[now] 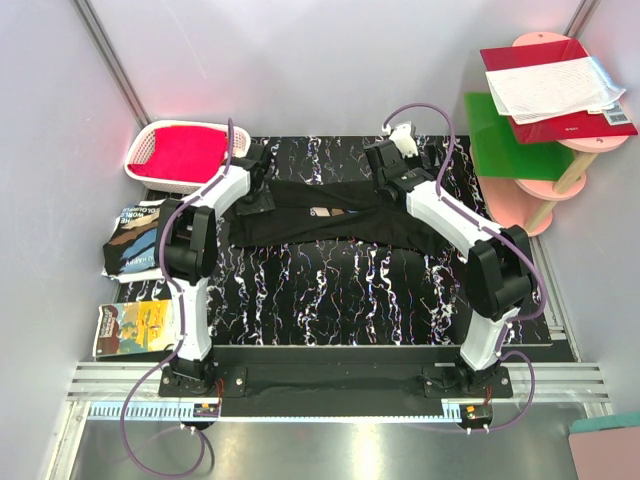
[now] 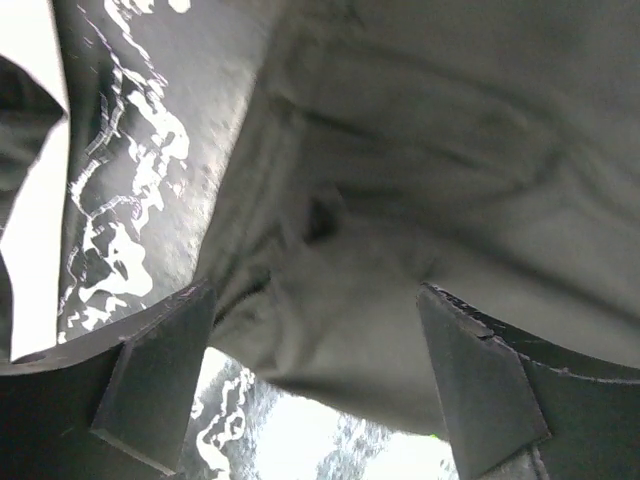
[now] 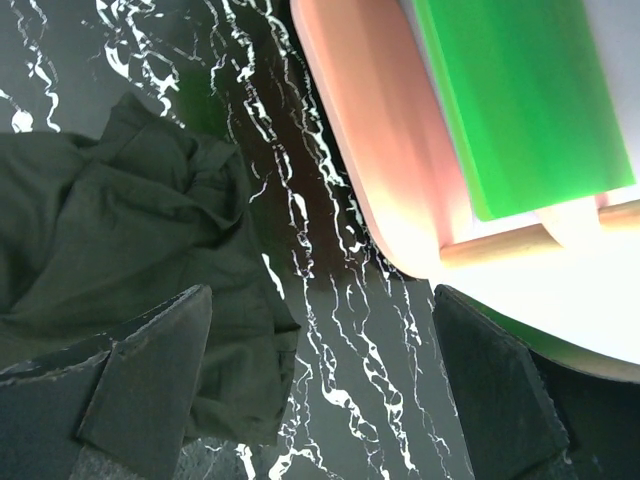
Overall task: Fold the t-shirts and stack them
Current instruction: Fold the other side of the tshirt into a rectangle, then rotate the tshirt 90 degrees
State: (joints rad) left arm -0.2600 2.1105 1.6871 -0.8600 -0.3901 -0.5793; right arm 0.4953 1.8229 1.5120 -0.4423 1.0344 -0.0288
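Observation:
My gripper will pull and turn the black t-shirt [image 1: 340, 228], and the t-shirt will stay a narrow strip because it already lies in a long, creased strip [image 1: 300, 194].
A black t-shirt [image 1: 330, 215] lies spread and crumpled across the far middle of the black marbled table [image 1: 340, 290]. My left gripper [image 1: 256, 192] is over its left end. In the left wrist view the gripper [image 2: 318, 375] is open, with the shirt's cloth [image 2: 400, 200] bunched just beyond and between the fingers [image 2: 160, 370]. My right gripper [image 1: 396, 168] is over the shirt's far right part. In the right wrist view it [image 3: 320, 385] is open and empty above bare table, with the shirt's edge [image 3: 130, 240] by its left finger [image 3: 150, 370].
A white basket [image 1: 150, 140] with a red t-shirt [image 1: 188, 153] stands at the far left. Two folded printed items [image 1: 133, 238] [image 1: 135, 327] lie left of the table. A pink shelf stand [image 1: 545, 195] with a green board [image 3: 520, 90] stands at the far right.

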